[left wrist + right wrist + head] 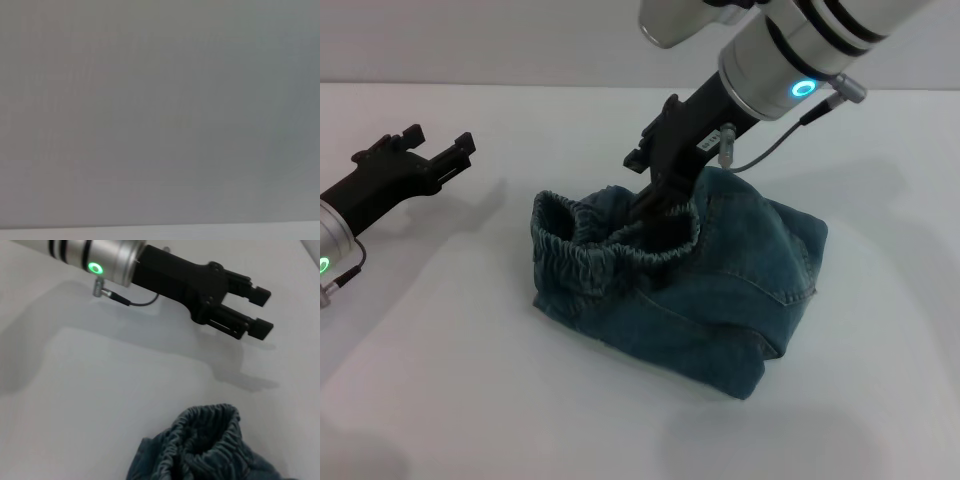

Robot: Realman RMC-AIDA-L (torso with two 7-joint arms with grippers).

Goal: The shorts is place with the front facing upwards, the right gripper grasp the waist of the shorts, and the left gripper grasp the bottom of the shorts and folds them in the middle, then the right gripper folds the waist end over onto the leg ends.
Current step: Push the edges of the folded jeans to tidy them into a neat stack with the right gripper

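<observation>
The gathered loop [565,235] stands up under my right gripper, so my right gripper needs to move clear before my left gripper reaches across the waist opening [642,258] and its fingers close there.
The blue denim shorts [745,275] lie bunched in a folded heap in the middle of the white table [470,380]. Their gathered elastic waist [585,250] stands up in a loop at the heap's left side, and it also shows in the right wrist view as the ruched waist [210,432]. My right gripper [658,215] reaches down from the upper right, its black fingers sunk into the waistband and shut on it. The left gripper [445,150] hovers open and empty to the left of the shorts; the right wrist view also shows this left gripper [262,311]. The leg ends are hidden in the folds.
The white table [75,390] stretches all round the heap. The left wrist view shows only a plain grey surface. The right arm's silver wrist [780,70] with its blue ring hangs above the back of the shorts.
</observation>
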